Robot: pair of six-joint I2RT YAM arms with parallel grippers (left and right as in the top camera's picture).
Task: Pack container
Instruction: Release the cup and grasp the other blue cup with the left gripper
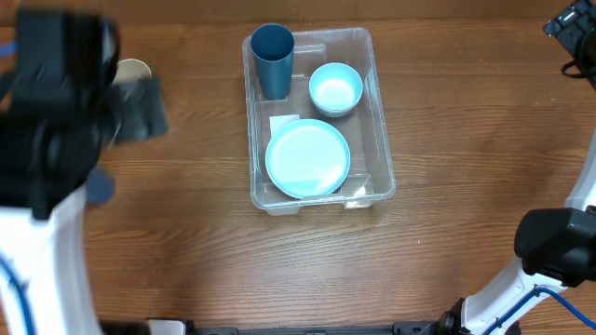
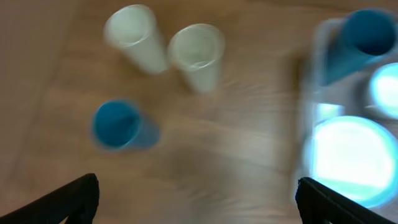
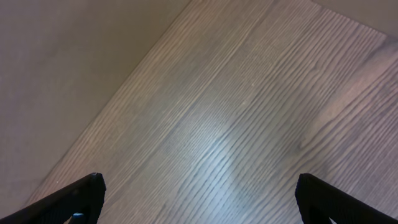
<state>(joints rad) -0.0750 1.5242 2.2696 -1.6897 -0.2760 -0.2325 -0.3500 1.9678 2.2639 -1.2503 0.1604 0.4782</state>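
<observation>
I should lower my left gripper next until its fingers straddle the blue cup's rim point(image 2: 118, 126), because the blue cup point(image 2: 142, 132) stands apart from the cream cups with its opening open.
The clear plastic container point(image 1: 384, 149) stands at the table's middle, with a white label point(image 1: 282, 122) on its base. It holds an upright dark blue cup point(image 1: 272, 58), a light blue bowl point(image 1: 335, 88) and a light blue plate point(image 1: 307, 156). My left arm point(image 1: 65, 102) is blurred at the far left. My left gripper point(image 2: 198, 202) is open and empty above the two cream cups and the blue cup, with the container point(image 2: 309, 74) to its right. My right gripper point(image 3: 199, 196) is open and empty over bare table, and in the overhead view it sits at the far right point(image 1: 570, 23).
Left of the container, two cream cups point(image 2: 134, 34) point(image 2: 198, 53) and a blue cup point(image 2: 118, 124) stand on the table. The overhead view shows one cream cup point(image 1: 133, 68) and part of the blue cup point(image 1: 101, 189) beside my left arm.
</observation>
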